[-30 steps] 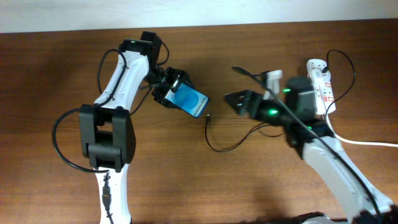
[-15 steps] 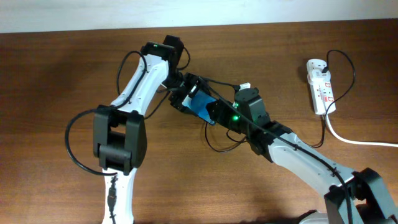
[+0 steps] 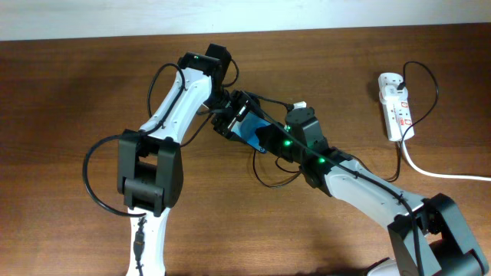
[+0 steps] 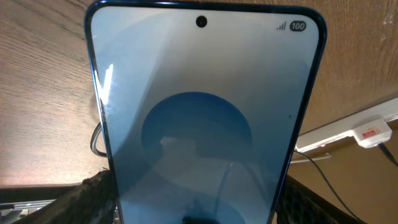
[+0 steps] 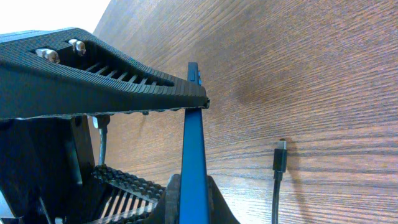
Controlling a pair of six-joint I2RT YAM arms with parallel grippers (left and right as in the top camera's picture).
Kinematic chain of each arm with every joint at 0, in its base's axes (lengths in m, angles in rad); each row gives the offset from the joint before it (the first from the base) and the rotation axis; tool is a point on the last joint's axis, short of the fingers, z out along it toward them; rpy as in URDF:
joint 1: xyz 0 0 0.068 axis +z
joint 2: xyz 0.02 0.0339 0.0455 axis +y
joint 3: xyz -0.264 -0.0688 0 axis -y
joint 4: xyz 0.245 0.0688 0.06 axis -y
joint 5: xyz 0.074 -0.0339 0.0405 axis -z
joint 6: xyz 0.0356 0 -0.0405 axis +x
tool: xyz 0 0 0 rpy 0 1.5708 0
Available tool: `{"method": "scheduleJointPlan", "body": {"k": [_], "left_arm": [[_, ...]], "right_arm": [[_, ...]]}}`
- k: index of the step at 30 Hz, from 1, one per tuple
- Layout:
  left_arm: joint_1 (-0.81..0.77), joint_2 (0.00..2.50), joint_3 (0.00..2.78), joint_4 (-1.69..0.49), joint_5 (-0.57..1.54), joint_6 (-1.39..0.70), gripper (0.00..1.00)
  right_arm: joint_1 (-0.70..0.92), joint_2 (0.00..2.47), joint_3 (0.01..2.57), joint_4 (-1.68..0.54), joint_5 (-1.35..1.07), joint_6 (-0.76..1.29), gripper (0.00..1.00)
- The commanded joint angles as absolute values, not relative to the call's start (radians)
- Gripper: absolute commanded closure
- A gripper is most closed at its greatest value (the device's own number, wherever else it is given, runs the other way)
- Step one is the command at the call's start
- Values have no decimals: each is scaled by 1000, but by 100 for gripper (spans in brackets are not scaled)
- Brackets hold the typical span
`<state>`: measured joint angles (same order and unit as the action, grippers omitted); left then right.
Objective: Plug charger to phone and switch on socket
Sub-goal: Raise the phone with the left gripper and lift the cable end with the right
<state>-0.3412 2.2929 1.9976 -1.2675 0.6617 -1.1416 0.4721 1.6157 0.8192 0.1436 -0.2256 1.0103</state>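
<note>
Next, my left gripper opens and takes the phone's long edge (image 4: 99, 102) while my right gripper steadies the phone, because my right gripper now holds the phone's lower end (image 4: 196, 210), where the charger goes.
The phone (image 3: 249, 131) is held between both grippers above the table's middle. My left gripper (image 3: 234, 115) holds it across its width; the pale blue screen (image 4: 199, 124) fills the left wrist view, with a black finger (image 4: 84, 196) at each lower side. My right gripper (image 3: 265, 141) is shut on the phone's thin blue edge (image 5: 194, 143), its pads (image 5: 175, 199) pressing both faces. The charger (image 3: 265, 181) lies loose on the wood. Its black connector tip (image 5: 280, 158) rests just right of the phone, held by nothing. The socket (image 3: 395, 103) lies at the far right.
The socket's thick white cord (image 3: 441, 173) runs off the right edge. The charger's thin cable loops under my right arm (image 3: 360, 188). The left gripper's ribbed finger (image 5: 106, 81) fills the upper left of the right wrist view. The white strip (image 4: 367, 127) shows behind the phone.
My right arm swung left from beside the socket to the phone, and its jaws closed on the phone's edge. The left arm shifted the phone slightly right.
</note>
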Motion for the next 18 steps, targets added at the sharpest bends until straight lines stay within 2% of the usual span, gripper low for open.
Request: {"method": "scheduleJointPlan", "body": {"k": [1,3,4,9,12,15,17,18], "left_arm": [[-344,2289,2022,-1276,693,-1151,62],[-344,2289,2022,-1276,697,-1151,36],[-343,2289,2022,-1272,717,-1150,28],[-282,2289,2022,-1141,874,-992,19],[-248,2289,2022,-1105,934,-962,18],[-236,2289,2022,-1095,947,-947,9],[-236,2289,2022,-1072,973,-846,0],[-234,2289,2022,-1003,1097,-693,1]], "right_arm": [[475,1622,822,138,-224,962,96],[458,1618,822,139,-255,950,96],[437,1610,822,138,-284,928,96],[389,1543,822,91,-334,869,96],[381,1537,822,89,-338,868,96],[336,1537,822,87,-374,868,96],[276,1522,822,92,-390,868,96],[237,1502,822,110,-415,869,96]]}}
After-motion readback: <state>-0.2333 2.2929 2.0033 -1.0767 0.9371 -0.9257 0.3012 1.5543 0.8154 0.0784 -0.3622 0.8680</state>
